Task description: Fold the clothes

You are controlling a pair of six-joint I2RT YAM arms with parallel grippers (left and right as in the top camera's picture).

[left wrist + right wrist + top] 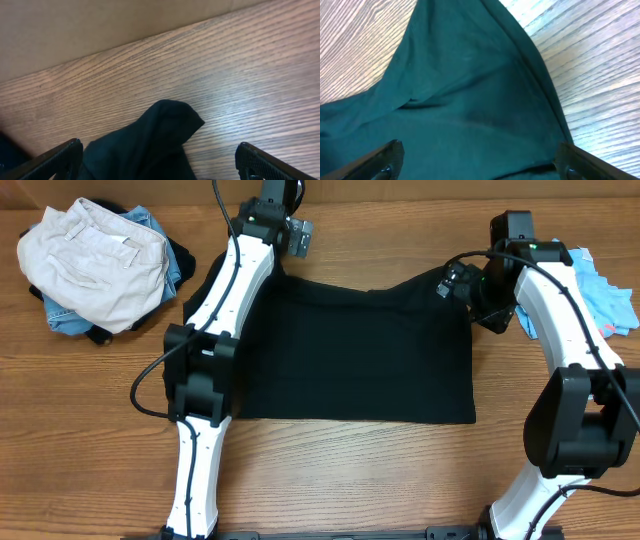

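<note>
The T-shirt's black fabric tip lies limp in a raised fold (171, 115), so the black T-shirt (125, 155) will gather at the fingers and come along as I carry it.
The black T-shirt (355, 350) lies spread flat in the middle of the table in the overhead view. My left gripper (285, 242) is over its far left corner. In the left wrist view the jaws (159, 159) are open, with a black fabric tip (160, 135) lying between them on the wood. My right gripper (462, 285) is over the shirt's far right corner. In the right wrist view its jaws (479, 159) are open above the dark fabric (465, 100), which shows a seam edge.
A pile with cream trousers (95, 260) on top sits at the far left of the table. A light blue tee (605, 295) lies at the far right edge. The table's back wall is just behind the left gripper.
</note>
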